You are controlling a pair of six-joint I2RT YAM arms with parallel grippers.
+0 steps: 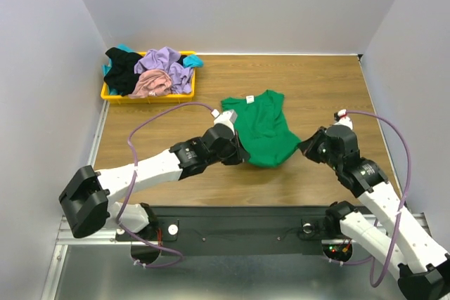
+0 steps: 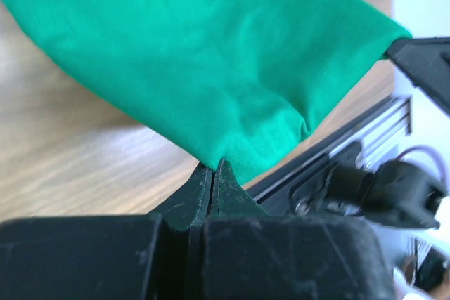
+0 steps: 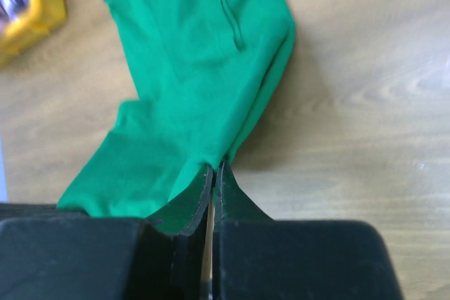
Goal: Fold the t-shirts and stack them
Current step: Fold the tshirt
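Observation:
My grippers hold both (image 1: 252, 159) near corners and the neck is flat, so I keep carrying my left gripper's corner forward until it lies beside the white label (image 1: 249, 99).
The green t-shirt (image 1: 261, 128) lies partly folded on the wooden table, its neck with a small white label at the far end. My left gripper (image 1: 241, 154) is shut on the shirt's near left corner (image 2: 232, 138). My right gripper (image 1: 302, 145) is shut on its near right corner (image 3: 204, 103). Both near corners are held just above the table, with the cloth sagging between them. Several other t-shirts, lavender (image 1: 166, 63), dusty pink (image 1: 150, 85), black (image 1: 124, 69) and teal, lie heaped at the far left.
The heaped shirts fill a shallow yellow tray (image 1: 107, 93) by the left wall; it also shows in the right wrist view (image 3: 39, 12). White walls close in the table on three sides. A metal rail (image 1: 232, 230) runs along the near edge.

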